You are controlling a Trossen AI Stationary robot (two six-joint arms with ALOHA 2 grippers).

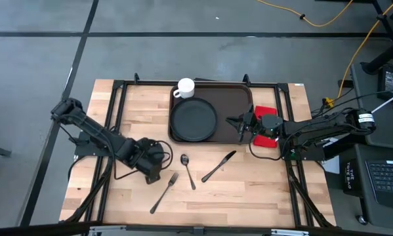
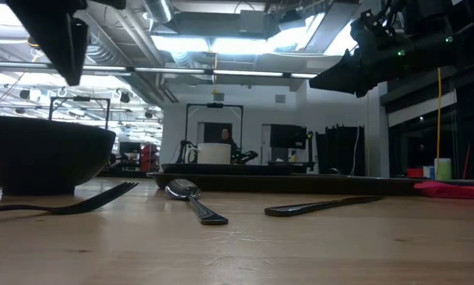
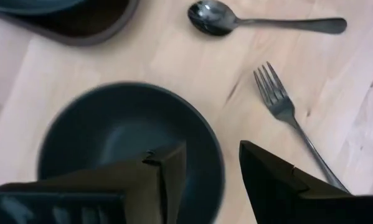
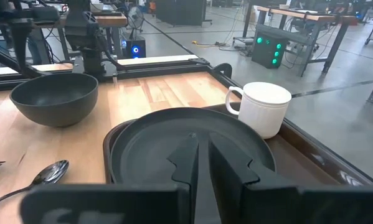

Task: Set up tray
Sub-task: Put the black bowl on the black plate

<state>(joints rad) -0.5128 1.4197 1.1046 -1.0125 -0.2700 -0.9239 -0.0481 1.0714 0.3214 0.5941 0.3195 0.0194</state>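
The open fingers of my left gripper are on both sides of the black bowl's rim [image 3: 221,163], with free wood [image 3: 238,121] toward the fork. The gripper should keep going down until it can close on that rim.
The dark brown tray [image 1: 239,98] lies at the table's far middle. On it are a round black plate [image 1: 193,119] and, in its far left corner, a white mug [image 1: 185,88]. A black bowl [image 3: 111,143] stands on the wood to the tray's near left. My left gripper [image 3: 211,152] hangs open above it, clear of it in the low view, with one finger over the hollow and one outside the rim. My right gripper [image 4: 202,155] is part open and level above the tray's right edge, pointing at the plate.
A spoon [image 1: 187,169], a fork [image 1: 165,191] and a knife [image 1: 219,165] lie on the bare wood near the tray, to the right of the bowl. A red napkin [image 1: 267,113] lies right of the tray, under my right arm.
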